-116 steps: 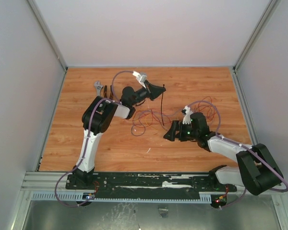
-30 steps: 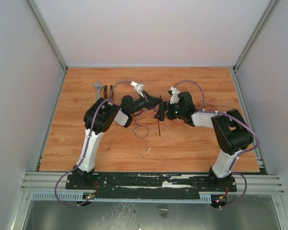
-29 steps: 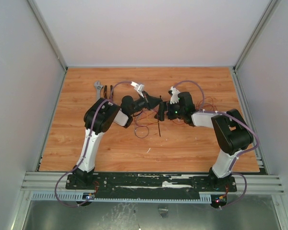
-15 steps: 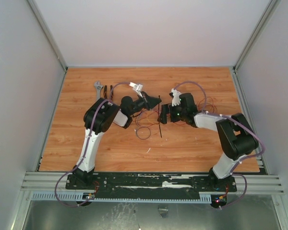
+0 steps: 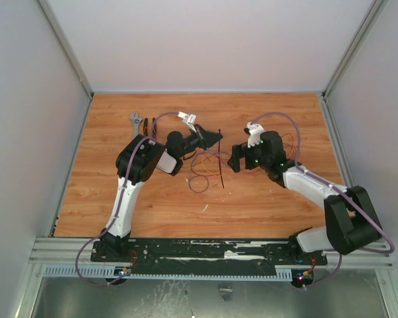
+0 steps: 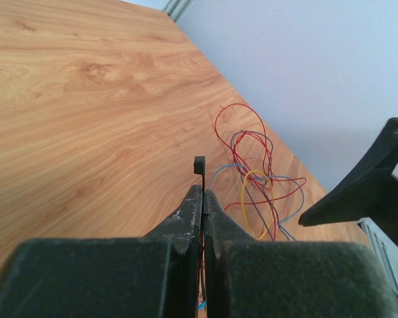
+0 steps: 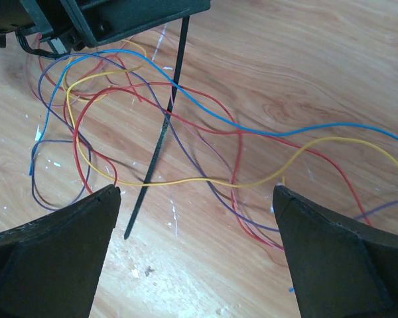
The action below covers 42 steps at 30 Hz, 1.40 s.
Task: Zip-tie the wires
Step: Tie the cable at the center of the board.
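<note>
The wires go from finger to finger [image 7: 209, 180] along the opening of my right gripper, so next I turn my right gripper's fingers across the wires [image 5: 223, 156] close to the zip tie.
My left gripper [image 5: 216, 138] is shut on the zip tie [image 5: 221, 165], a thin black strip that hangs from its jaws down to the table. In the left wrist view the zip tie's head [image 6: 199, 164] sticks out just above the closed fingertips of the left gripper [image 6: 203, 193]. The wires [image 7: 186, 99], thin red, blue, yellow and purple strands, lie in loose loops on the wood under and around the zip tie [image 7: 160, 129]. My right gripper [image 5: 233, 159] hovers to the right of the tie. In its own view the right gripper [image 7: 196, 199] is wide open, with nothing between its fingers.
A wrench [image 5: 136, 121] and dark pliers [image 5: 149, 126] lie at the back left of the wooden table [image 5: 265, 205]. White walls close in the table on three sides. More wire loops [image 5: 290, 142] lie behind the right wrist.
My right gripper has pulled back to the right, away from the left gripper and the tie, jaws still open. The left gripper holds the tie in nearly the same place.
</note>
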Each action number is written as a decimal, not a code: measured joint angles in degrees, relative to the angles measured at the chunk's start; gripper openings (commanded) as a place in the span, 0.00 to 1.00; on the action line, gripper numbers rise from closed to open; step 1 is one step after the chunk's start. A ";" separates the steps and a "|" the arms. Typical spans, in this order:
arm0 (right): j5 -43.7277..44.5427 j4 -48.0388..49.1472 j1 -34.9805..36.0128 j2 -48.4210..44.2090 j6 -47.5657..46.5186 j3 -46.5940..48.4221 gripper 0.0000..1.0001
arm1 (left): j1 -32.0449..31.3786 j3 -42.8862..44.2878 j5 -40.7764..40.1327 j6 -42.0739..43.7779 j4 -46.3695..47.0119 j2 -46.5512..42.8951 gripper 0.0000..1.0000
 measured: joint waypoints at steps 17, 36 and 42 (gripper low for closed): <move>-2.84 24.44 0.20 -10.93 -30.97 -13.97 0.99 | 0.00 0.24 1.46 -1.27 0.02 0.42 0.00; -1.20 19.89 12.81 -5.22 -55.95 -18.10 0.99 | 1.40 2.49 3.96 -4.74 0.17 3.06 0.00; -0.79 20.98 14.27 -0.17 -56.13 -17.97 0.99 | 1.75 2.51 3.98 -5.25 0.17 3.15 0.00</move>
